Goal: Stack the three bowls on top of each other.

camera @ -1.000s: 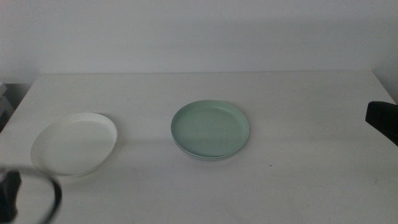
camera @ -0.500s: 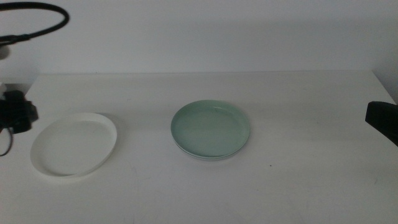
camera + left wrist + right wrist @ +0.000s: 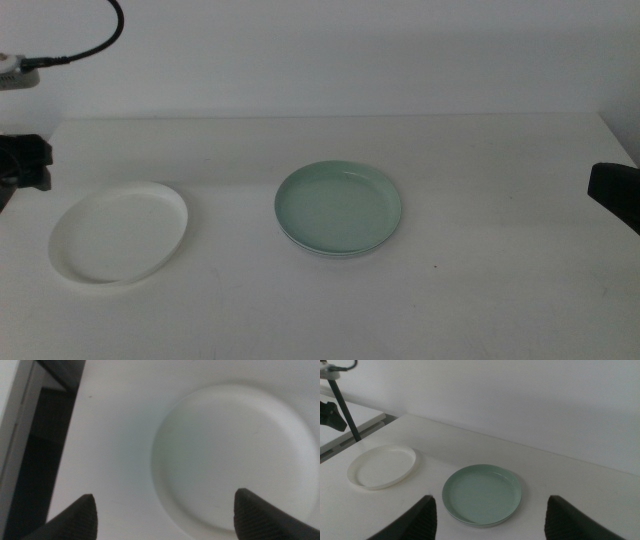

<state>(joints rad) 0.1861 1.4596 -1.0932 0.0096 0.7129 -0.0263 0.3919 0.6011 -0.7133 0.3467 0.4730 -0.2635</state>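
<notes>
I expect the white bowl [image 3: 119,234] to sit just as low inside when I lower it in, because only a thin rim [image 3: 341,254] shows under the pale green bowl.
The white bowl [image 3: 120,232] lies at the table's left and fills much of the left wrist view [image 3: 235,460]. The pale green bowl [image 3: 338,208] lies at the centre. A thin pale green rim [image 3: 330,253] shows under its near edge, so it seems to rest on a second pale green bowl. My left gripper [image 3: 164,495] is open and empty, hovering above the white bowl's rim; its arm shows at the left edge of the middle view [image 3: 25,162]. My right gripper [image 3: 490,497] is open and empty at the table's right edge [image 3: 615,190], well back from the bowls [image 3: 482,494].
The white table [image 3: 480,290] ends at a dark drop [image 3: 35,460] just left of the white bowl. A black cable [image 3: 95,40] loops above the left arm. A white wall stands behind the table.
The left arm has moved from the near left corner up along the left edge, to beside the white bowl's far side. The bowls and the right gripper have not moved.
</notes>
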